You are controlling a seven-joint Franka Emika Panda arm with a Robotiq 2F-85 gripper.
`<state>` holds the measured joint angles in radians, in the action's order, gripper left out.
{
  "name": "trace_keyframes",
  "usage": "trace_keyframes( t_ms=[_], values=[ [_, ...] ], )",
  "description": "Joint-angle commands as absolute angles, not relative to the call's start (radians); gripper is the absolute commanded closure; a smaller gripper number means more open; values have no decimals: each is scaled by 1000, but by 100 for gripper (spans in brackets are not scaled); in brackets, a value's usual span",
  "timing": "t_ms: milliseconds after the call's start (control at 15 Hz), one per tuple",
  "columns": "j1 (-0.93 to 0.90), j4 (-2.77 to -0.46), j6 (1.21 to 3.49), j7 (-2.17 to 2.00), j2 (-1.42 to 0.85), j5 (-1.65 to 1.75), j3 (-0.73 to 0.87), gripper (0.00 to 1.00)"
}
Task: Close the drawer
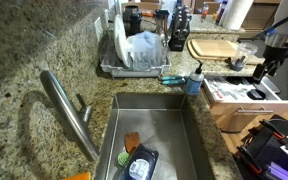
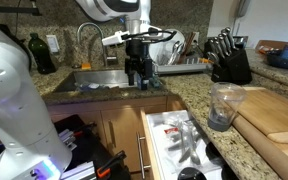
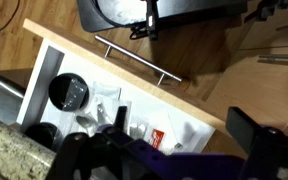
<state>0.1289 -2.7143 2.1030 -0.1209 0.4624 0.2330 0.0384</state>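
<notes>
The drawer's inside (image 3: 149,122) is far below my gripper, so I should move my gripper out past the wooden front (image 3: 189,103) and lower it there before I push the drawer shut.
The drawer (image 2: 169,135) stands pulled out below the granite counter. It is white inside with small dark items, and has a light wooden front with a metal bar handle (image 2: 141,152). It also shows in an exterior view (image 1: 236,93). In the wrist view I look down into the drawer (image 3: 84,75), with its handle (image 3: 134,60) beyond the front. My gripper (image 3: 184,135) is open and empty, its fingers wide apart above the drawer's inside. It shows in both exterior views (image 1: 263,70) (image 2: 137,78), hanging apart from the drawer.
A grey steel sink (image 1: 154,125) with a tap (image 1: 69,110) lies beside the drawer. A dish rack (image 1: 134,55), a cutting board (image 2: 274,112), a plastic cup (image 2: 222,106) and a knife block (image 2: 229,62) stand on the counter. My dark stand shows by the floor.
</notes>
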Motion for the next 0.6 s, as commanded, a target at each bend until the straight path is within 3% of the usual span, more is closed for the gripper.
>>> trace_keyframes(
  t_ms=[0, 267, 333, 533],
  values=[
    [117, -2815, 2179, -239, 335, 184, 11, 0],
    [63, -2812, 2315, -344, 90, 57, -18, 0],
    [78, -2810, 2231, -295, 205, 96, 0, 0],
    [66, -2787, 2247, -306, 146, 92, -2, 0]
  ],
)
